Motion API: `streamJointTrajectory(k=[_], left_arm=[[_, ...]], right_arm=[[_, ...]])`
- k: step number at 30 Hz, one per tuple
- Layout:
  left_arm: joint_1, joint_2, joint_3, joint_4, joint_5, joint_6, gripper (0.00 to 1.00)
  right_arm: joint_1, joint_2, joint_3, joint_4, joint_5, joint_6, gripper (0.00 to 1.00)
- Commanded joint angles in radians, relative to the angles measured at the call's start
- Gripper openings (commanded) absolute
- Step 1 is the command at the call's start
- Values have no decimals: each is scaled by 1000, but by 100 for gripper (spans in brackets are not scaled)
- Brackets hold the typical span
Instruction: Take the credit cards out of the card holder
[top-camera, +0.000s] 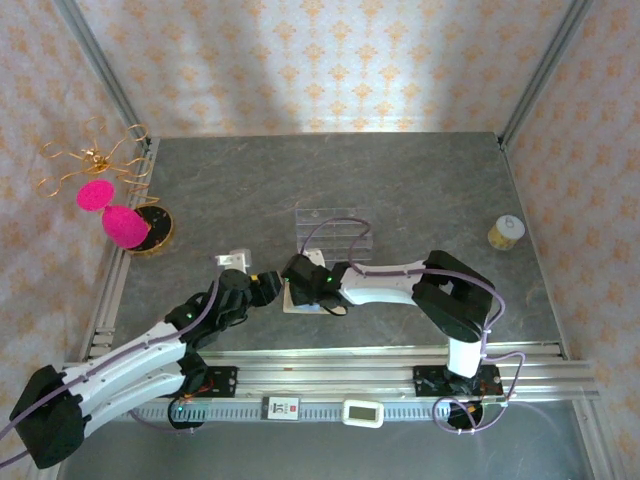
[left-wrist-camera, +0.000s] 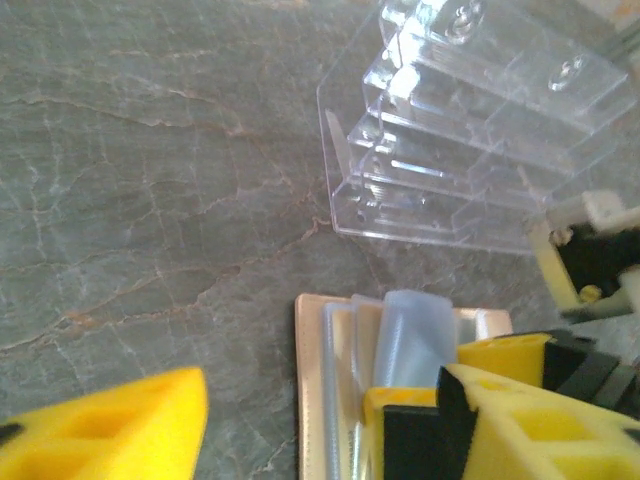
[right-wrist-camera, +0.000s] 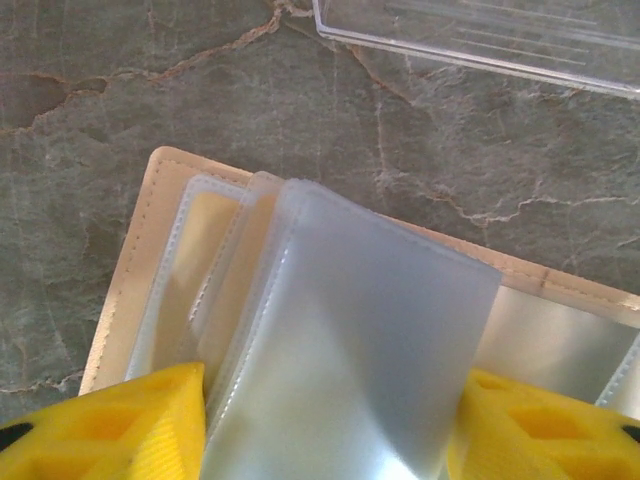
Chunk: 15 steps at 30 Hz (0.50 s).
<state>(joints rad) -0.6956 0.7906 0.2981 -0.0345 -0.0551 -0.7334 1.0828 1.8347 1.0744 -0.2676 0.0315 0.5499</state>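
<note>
Next, my right gripper folds over the top clear sleeve (right-wrist-camera: 365, 290) while my left gripper holds the yellowish sleeves down (right-wrist-camera: 207, 245), because the top sleeve curves over them.
The tan card holder (top-camera: 291, 303) lies open on the grey table at front centre, both grippers meeting over it. In the right wrist view its tan rim (right-wrist-camera: 135, 260) frames a stack of clear plastic sleeves (right-wrist-camera: 350, 330). The top sleeve is raised and bowed, and my right gripper (right-wrist-camera: 325, 410) is open across its width, one yellow finger at each edge. My left gripper (left-wrist-camera: 300, 400) is open. Its left finger (left-wrist-camera: 100, 430) is over bare table and its right finger (left-wrist-camera: 520, 420) is over the holder (left-wrist-camera: 312, 380). The credit cards are hidden; a yellowish tint shows through the sleeves.
A clear acrylic slotted tray (top-camera: 335, 232) stands just behind the holder, close to both grippers. A small yellow jar (top-camera: 507, 232) sits at the right. Pink discs on a gold wire stand (top-camera: 125, 225) occupy the left edge.
</note>
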Motion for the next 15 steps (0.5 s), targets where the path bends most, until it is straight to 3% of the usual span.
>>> streamJointTrajectory(k=[1,4,10,15], left_arm=[[4,41,-15,93,62,0,53],[4,80,-20,151,103,-6,49],[2,168,-17,243,170,-19,39],[-3,257,-5,305,230,-30,34]], right_arm=[[-1,6,-55,-20,-8,12,57],[-1,-22,-79,12,-17,6,52],[-2,-66,-133,67,-31,-9,26],[-2,-92,-177,112,-48,-15,23]])
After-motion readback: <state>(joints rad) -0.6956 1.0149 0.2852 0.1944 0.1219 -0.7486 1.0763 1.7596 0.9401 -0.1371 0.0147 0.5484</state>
